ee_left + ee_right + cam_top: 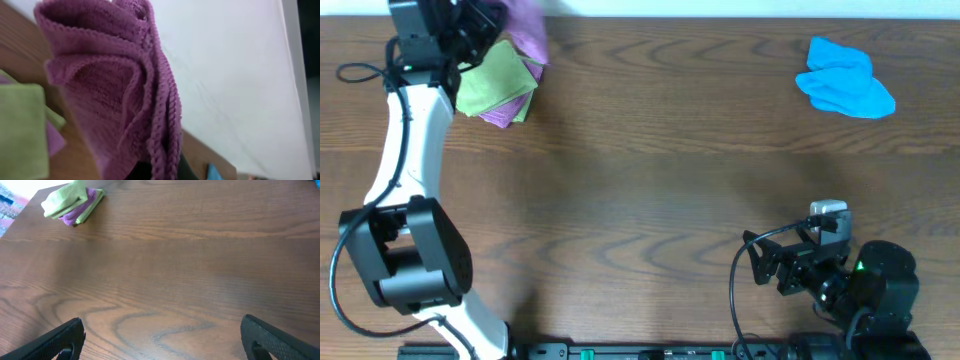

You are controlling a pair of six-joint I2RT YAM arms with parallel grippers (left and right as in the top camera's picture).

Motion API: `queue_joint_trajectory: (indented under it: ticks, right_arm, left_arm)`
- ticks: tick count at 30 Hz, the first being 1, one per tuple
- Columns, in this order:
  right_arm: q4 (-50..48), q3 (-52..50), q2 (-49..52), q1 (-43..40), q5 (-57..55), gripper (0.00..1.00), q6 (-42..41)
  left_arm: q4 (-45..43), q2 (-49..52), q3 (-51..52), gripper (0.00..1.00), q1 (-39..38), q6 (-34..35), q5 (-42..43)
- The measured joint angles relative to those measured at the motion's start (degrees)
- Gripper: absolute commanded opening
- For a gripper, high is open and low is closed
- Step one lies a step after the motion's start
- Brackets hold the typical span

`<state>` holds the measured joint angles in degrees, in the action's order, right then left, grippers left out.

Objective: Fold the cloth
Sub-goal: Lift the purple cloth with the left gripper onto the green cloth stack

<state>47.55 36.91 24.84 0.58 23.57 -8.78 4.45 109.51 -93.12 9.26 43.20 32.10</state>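
My left gripper should keep lowering the lilac-purple cloth [528,28], which hangs close above the open top of the lime-green cloth [497,80], until it rests there.
The lilac-purple cloth [525,30] hangs bunched from my left gripper [470,35] at the far left corner of the table. In the left wrist view the cloth [110,90] hangs in folds left of centre, and its hemmed edges run down between the dark fingers [165,172], which are shut on it. My right gripper [810,250] is open and empty, raised above the near right of the table. Its two black fingertips show wide apart over bare wood in the right wrist view [162,340].
A lime-green cloth [498,80] lies folded just below the lifted cloth, with a purple layer [500,118] showing under it; I cannot tell if that is the same cloth. A bright blue cloth [845,78] lies crumpled at the far right. The table [650,180] is dark wood.
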Motion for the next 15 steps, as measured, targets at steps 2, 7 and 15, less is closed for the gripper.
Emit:
queue_joint_trajectory:
  ticks: [2,7,15]
  right_arm:
    - [0.0,0.0,0.0,0.0,0.0,0.99,0.0]
    - [0.0,0.0,0.0,0.0,0.0,0.99,0.0]
    - [0.0,0.0,0.0,0.0,0.0,0.99,0.0]
  left_arm:
    - [-0.2,1.7,-0.9,0.06,0.7,0.0,-0.2]
    - [-0.3,7.0,-3.5,0.05,1.4,0.0,0.0]
    - [0.7,11.1,-5.7,0.05,1.4,-0.5,0.3]
